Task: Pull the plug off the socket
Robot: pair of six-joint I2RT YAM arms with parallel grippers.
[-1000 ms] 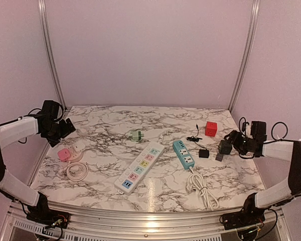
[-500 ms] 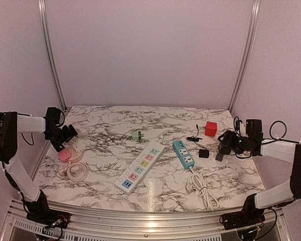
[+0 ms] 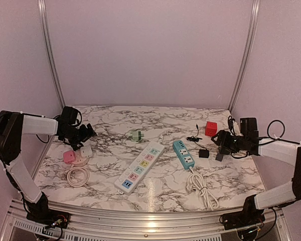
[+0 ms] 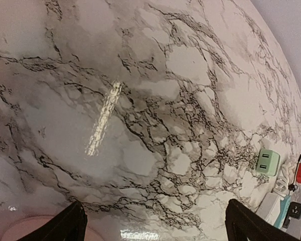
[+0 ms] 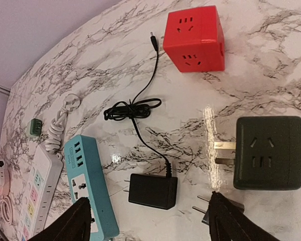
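The round white socket is far away from the robot's right gripper, so next the left gripper comes back and pushes the socket toward the long white power strip first.
At the left, a round white socket carries a pink plug and a white plug. My left gripper hovers just beyond them, open. In the left wrist view its fingertips frame bare marble, and a pink edge shows at the bottom left corner. My right gripper is open at the right side. A loose black adapter with its thin cord lies between the right fingertips, prongs free. A dark green cube socket lies unplugged beside it.
A red cube socket stands beyond the adapter. A blue power strip with a coiled white cable and a long white power strip lie mid-table. A small green adapter sits further back. A small grey plug lies near the right gripper.
My left gripper has swung from the table's left edge a little rightward, to just behind the round socket. My right gripper has crept left toward the black adapter. Both stayed open.
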